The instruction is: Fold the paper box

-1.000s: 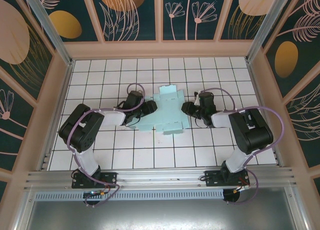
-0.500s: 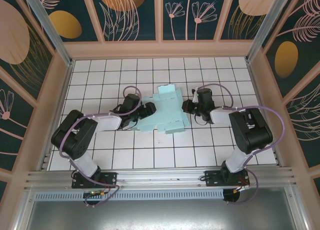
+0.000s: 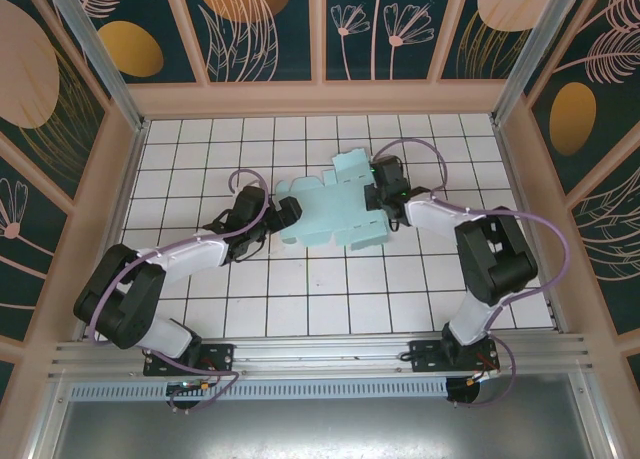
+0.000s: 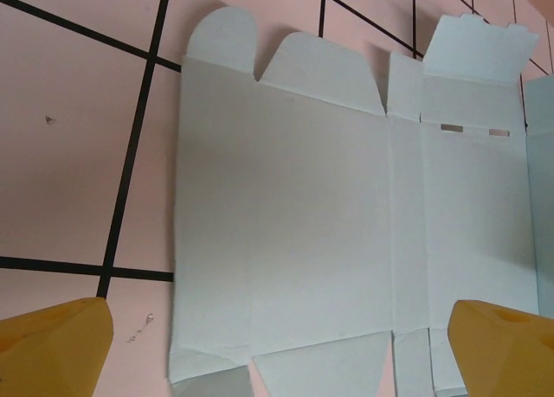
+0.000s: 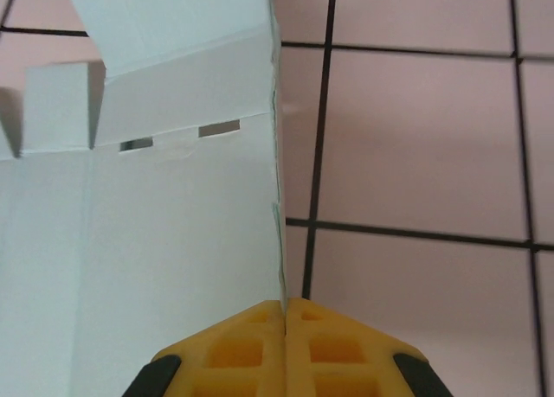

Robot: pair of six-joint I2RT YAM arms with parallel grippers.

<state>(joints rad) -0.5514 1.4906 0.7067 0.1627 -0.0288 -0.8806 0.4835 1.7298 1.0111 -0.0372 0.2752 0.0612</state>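
The paper box's far flap (image 3: 350,163) is open on my right gripper's side. My right gripper should turn the paper box by its edge (image 5: 278,233) toward my left gripper.
The paper box (image 3: 325,214) is a pale mint sheet with creases and flaps, lying mostly flat on the tiled floor mid-table. In the left wrist view the paper box (image 4: 346,215) spreads flat between my left gripper's (image 4: 281,354) two yellow fingertips (image 4: 52,349), which stand wide open just over its near edge. From above, the left gripper (image 3: 287,214) sits at the sheet's left side. My right gripper (image 3: 378,192) is shut on the sheet's right edge panel, which stands upright in its pads (image 5: 286,309). Two small slots (image 5: 177,136) show near the far flap.
The white tiled floor (image 3: 200,299) with black grid lines runs out to dark teal flowered walls with pink wooden frames (image 3: 320,99) on three sides, with metal posts (image 3: 95,49) at the back corners. Both arm bases stand on the front rail (image 3: 320,354).
The left gripper has opened wide and moved up and back to the left. The right gripper closed on the right edge and moved away from the bases, and the sheet shifted with it.
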